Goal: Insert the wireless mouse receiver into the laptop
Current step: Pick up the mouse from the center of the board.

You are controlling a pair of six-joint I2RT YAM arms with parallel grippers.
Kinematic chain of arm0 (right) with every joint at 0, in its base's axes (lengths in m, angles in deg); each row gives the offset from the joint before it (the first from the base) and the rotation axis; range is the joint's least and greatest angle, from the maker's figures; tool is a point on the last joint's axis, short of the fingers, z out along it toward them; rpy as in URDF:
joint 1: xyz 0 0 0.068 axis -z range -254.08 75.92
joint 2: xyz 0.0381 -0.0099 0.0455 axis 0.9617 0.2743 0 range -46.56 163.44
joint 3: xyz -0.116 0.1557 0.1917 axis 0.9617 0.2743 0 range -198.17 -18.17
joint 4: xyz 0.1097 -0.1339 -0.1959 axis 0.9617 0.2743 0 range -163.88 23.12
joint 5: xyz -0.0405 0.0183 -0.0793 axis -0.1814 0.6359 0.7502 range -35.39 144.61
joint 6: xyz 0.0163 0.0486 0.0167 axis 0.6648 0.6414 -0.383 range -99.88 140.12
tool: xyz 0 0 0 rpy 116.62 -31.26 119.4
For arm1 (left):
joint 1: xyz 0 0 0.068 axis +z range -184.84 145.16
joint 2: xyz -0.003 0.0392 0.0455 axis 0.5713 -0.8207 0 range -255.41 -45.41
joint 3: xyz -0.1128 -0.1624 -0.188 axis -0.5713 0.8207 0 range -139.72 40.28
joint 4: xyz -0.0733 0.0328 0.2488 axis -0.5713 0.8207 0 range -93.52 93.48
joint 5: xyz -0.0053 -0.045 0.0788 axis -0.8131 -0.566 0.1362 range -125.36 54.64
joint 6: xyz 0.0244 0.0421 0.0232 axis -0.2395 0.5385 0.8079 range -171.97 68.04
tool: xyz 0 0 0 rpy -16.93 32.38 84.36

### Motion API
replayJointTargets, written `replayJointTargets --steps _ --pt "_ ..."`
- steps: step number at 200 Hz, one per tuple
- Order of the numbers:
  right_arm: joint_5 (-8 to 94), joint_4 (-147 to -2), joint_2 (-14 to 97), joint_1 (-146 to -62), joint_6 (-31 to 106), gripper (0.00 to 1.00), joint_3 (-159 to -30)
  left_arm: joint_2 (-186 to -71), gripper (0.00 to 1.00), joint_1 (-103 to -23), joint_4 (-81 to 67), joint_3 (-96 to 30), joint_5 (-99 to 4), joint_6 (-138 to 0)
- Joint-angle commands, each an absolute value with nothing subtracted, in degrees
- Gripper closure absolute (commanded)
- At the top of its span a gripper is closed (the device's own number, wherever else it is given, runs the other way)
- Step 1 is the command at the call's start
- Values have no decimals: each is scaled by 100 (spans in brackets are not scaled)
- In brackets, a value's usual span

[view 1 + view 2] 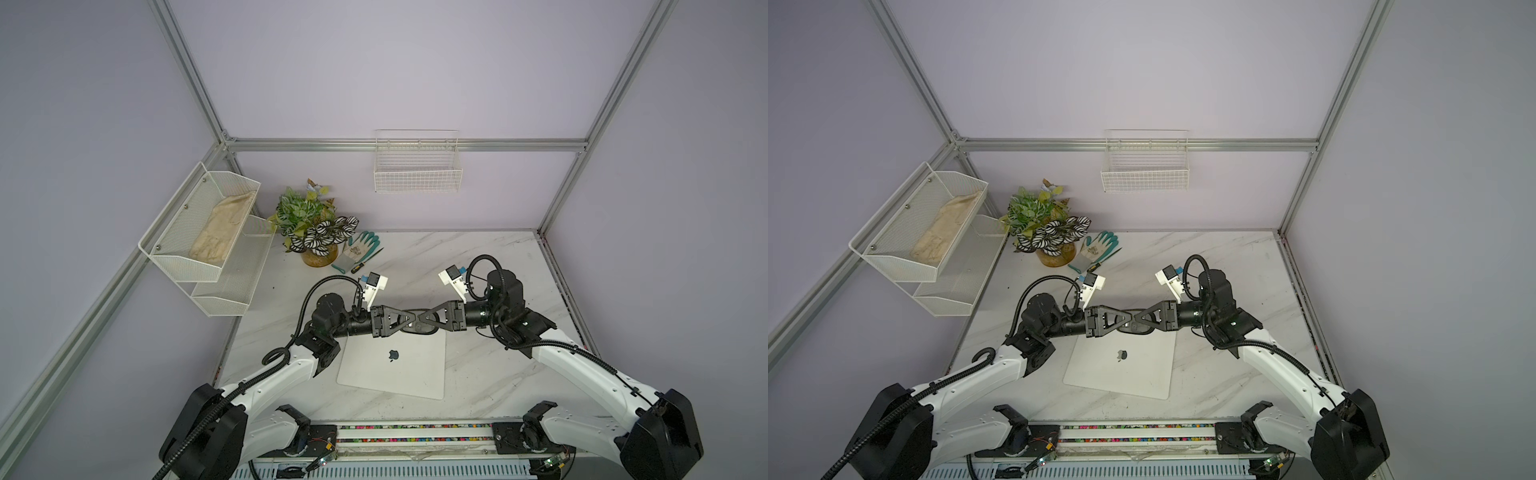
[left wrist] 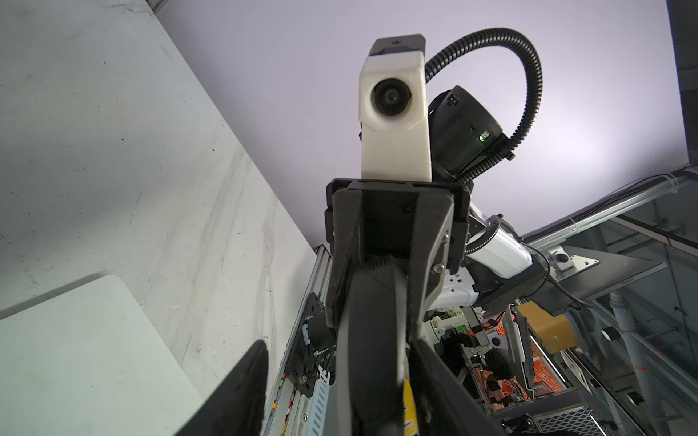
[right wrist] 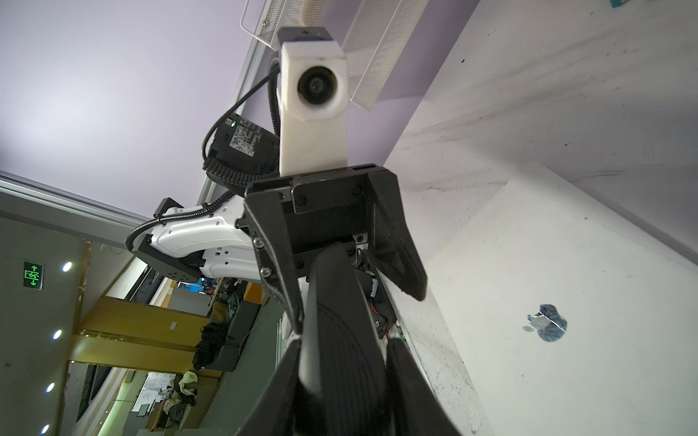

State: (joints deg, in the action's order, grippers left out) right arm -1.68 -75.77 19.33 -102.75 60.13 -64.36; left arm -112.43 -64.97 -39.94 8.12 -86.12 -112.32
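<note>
The mouse's end point(image 2: 377, 289) is covered by my right gripper's fingers, so my left gripper should hold the mouse's other end point(image 3: 331, 277) while my right gripper moves back and comes in turned.
Both grippers meet in the air over the far edge of the laptop point(image 1: 395, 374) point(image 1: 1133, 374), a closed silver-white slab with a dark apple logo. Between them hangs a black oval mouse point(image 1: 415, 327) point(image 1: 1133, 327). My right gripper point(image 1: 424, 320) point(image 3: 345, 370) is shut on the mouse point(image 3: 340, 332), with both fingers against its sides. My left gripper point(image 1: 409, 321) point(image 2: 340, 377) stands open around the mouse's other end point(image 2: 370, 339); one finger point(image 2: 241, 389) is well clear of it. The wireless mouse receiver is hidden.
A potted plant point(image 1: 313, 232), a teal-and-white glove point(image 1: 363, 247) and a small screwdriver point(image 1: 359, 266) lie at the back left. A white mesh shelf point(image 1: 208, 232) hangs on the left wall and a wire basket point(image 1: 417, 166) on the back wall.
</note>
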Motion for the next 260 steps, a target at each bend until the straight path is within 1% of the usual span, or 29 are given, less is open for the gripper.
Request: replayJointTargets --steps 1,21,39,56,84,97,110,139,167,183,191,208,221,236,260 --pt "-230 -8050 1954 -10291 6192 91 -6319 -11296 45 -6521 -4693 908 -8682 -11577" --pt "-243 -8109 1992 -10289 6240 91 -6282 -11346 56 -6560 -4706 865 -8702 -11586" --pt "-226 -8117 1994 -10290 6243 91 -6280 -11416 60 -6607 -4702 847 -8720 -11586" --pt "-191 -8118 1971 -10295 6248 91 -6284 -11474 60 -6669 -4709 829 -8739 -11586" --pt "-171 -8161 1982 -10292 6264 92 -6291 -11553 57 -6779 -4712 810 -8774 -11563" --pt "-141 -8170 1988 -10287 6274 91 -6299 -11553 57 -6787 -4713 820 -8777 -11555" --pt "-155 -8171 2015 -10291 6274 91 -6290 -11537 59 -6780 -4712 829 -8776 -11543" --pt "-177 -8170 2044 -10291 6266 91 -6247 -11519 69 -6787 -4712 828 -8772 -11533" --pt "-163 -8120 2033 -10291 6248 90 -6236 -11523 84 -6784 -4711 828 -8769 -11525" --pt "-127 -8089 2033 -10290 6240 84 -6255 -11510 93 -6791 -4704 844 -8736 -11524" --pt "-106 -8061 2033 -10286 6223 80 -6268 -11495 100 -6784 -4709 855 -8715 -11525" --pt "-19 -8033 2016 -10291 6207 64 -6297 -11475 100 -6784 -4685 864 -8681 -11516" --pt "35 -7992 1999 -10283 6183 60 -6315 -11441 100 -6789 -4639 864 -8640 -11475" --pt "88 -7906 1961 -10282 6148 52 -6366 -11392 100 -6784 -4507 847 -8576 -11397" --pt "244 -7434 1790 -10230 5897 44 -6495 -11264 100 -6786 -4164 793 -8456 -11226"
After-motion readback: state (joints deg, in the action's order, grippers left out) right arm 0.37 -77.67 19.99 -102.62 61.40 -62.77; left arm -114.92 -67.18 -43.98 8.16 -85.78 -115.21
